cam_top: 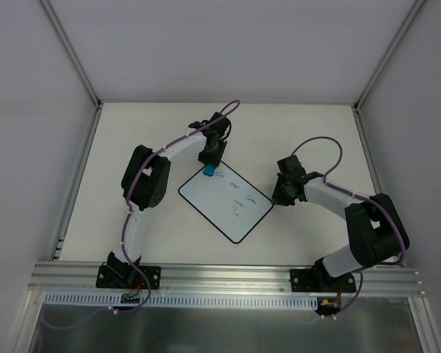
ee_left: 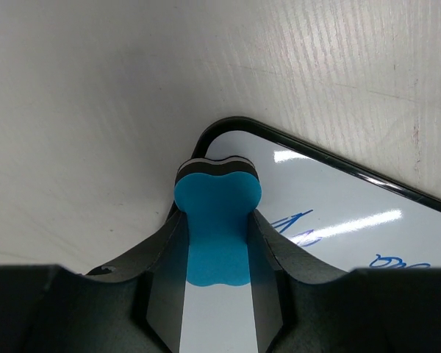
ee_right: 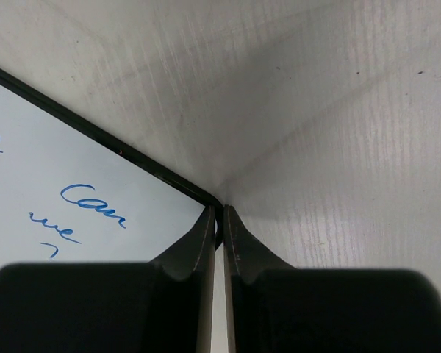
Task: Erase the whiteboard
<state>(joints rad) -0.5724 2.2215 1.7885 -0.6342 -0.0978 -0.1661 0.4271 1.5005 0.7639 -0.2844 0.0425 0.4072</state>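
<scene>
The eraser is over the whiteboard's far corner [cam_top: 220, 162], past the blue handwriting. My left gripper should wipe back over the handwriting [cam_top: 239, 195] toward my right gripper.
The whiteboard [cam_top: 226, 204] lies flat on the table, turned like a diamond, with blue handwriting on it. My left gripper [cam_top: 209, 163] is shut on a blue eraser block [cam_top: 208, 170] at the board's far corner. In the left wrist view the eraser [ee_left: 217, 213] sits between the fingers [ee_left: 268, 272], over the rounded corner of the whiteboard [ee_left: 338, 213]. My right gripper [cam_top: 277, 198] is at the board's right corner. In the right wrist view its jaws [ee_right: 221, 220] are nearly closed, with the black corner rim of the whiteboard [ee_right: 95, 184] between the tips.
The white table [cam_top: 132, 147] is walled by white panels with metal posts [cam_top: 73, 51] at the back corners. An aluminium rail [cam_top: 228, 276] carrying both arm bases runs along the near edge.
</scene>
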